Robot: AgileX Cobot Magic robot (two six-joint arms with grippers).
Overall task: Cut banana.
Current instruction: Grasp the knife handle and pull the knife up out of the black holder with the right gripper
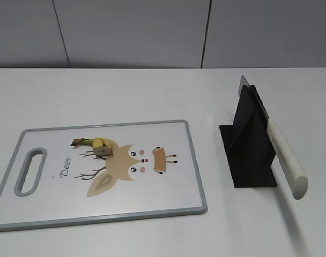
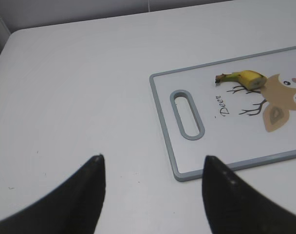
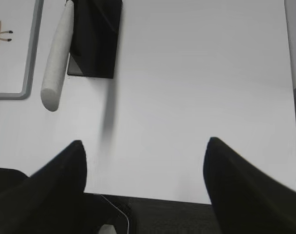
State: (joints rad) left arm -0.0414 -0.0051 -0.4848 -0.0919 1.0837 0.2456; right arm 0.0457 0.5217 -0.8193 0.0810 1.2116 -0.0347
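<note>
The knife's white handle [image 1: 294, 176] sticks out freely past the black stand. My right gripper should keep moving toward the handle [image 1: 283, 150] until its open fingers are on both sides of it, then close.
A short banana piece [image 1: 96, 145] with a green stem lies on the grey-rimmed cutting board [image 1: 184, 166], on the deer picture; it also shows in the left wrist view [image 2: 244, 79]. A knife with a white handle [image 1: 287, 160] rests in a black stand [image 1: 247, 144], handle toward the front; the right wrist view shows the handle [image 3: 58, 56] and stand [image 3: 95, 39]. My left gripper [image 2: 153, 163] is open and empty, above the table left of the board [image 2: 187, 161]. My right gripper [image 3: 144, 146] is open and empty at the table's front edge, right of the knife. Neither gripper shows in the exterior view.
The white table [image 1: 152, 91] runs to a grey wall at the back. Its front edge [image 3: 153, 197] shows in the right wrist view, with dark floor and a cable below.
</note>
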